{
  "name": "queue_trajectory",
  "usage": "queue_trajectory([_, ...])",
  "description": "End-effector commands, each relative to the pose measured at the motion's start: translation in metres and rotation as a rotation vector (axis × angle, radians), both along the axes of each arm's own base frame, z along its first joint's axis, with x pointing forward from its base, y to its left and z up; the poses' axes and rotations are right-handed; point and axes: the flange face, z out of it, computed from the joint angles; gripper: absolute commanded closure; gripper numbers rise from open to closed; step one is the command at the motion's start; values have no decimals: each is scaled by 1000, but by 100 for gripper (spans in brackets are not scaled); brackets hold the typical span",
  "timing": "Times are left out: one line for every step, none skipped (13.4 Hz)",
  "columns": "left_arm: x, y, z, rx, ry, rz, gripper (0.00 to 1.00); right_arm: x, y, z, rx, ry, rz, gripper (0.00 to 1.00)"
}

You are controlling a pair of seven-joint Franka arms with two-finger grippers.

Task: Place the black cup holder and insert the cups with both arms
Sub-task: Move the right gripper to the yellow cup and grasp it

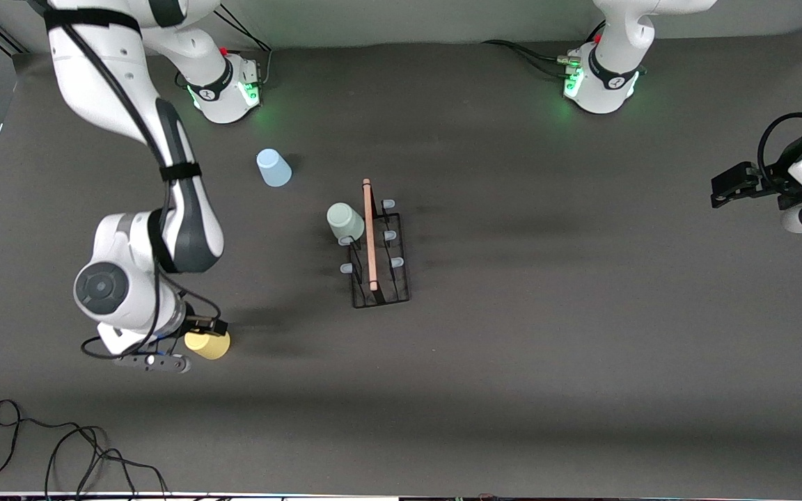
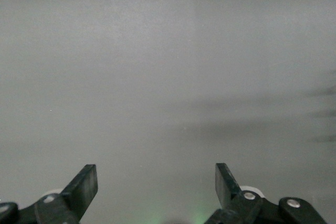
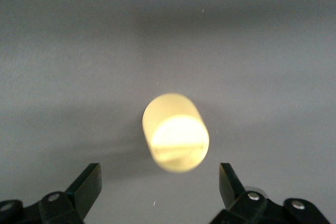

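The yellow cup will also hang tilted when I push it onto the free peg, because the pale green cup hangs tilted on its peg.
The black cup holder stands mid-table, its wooden rod handle on top. The pale green cup sits tilted on one of its prongs, on the side toward the right arm's end. The light blue cup stands mouth-down near the right arm's base. The yellow cup is on the table nearer the front camera; it also shows in the right wrist view. My right gripper is open just above it, not touching. My left gripper is open and empty, waiting over the left arm's end.
The dark grey table mat covers the whole surface. Loose black cables lie at the front corner toward the right arm's end. The arms' green-lit bases stand along the back edge.
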Motion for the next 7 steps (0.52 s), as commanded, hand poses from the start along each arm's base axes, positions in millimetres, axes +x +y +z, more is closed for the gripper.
queue_trajectory([-1, -2, 5, 15, -8, -19, 0, 14, -6, -17, 28, -24, 19, 1])
queue_trajectory([-1, -2, 5, 15, -8, -19, 0, 13, -8, -24, 22, -18, 17, 1])
queue_trajectory([-1, -2, 5, 15, -10, -19, 0, 14, -7, -29, 20, -24, 20, 1])
queue_trajectory([-1, -2, 5, 15, -13, -19, 0, 14, -8, -33, 18, -33, 19, 1])
queue_trajectory([-1, -2, 5, 15, -13, -19, 0, 12, -8, -39, 22, -27, 14, 1])
queue_trajectory([-1, -3, 5, 15, -12, -21, 0, 11, -9, -43, 22, -20, 10, 1])
queue_trajectory([-1, -3, 5, 15, -13, -21, 0, 9, -9, -50, 18, -8, 12, 5])
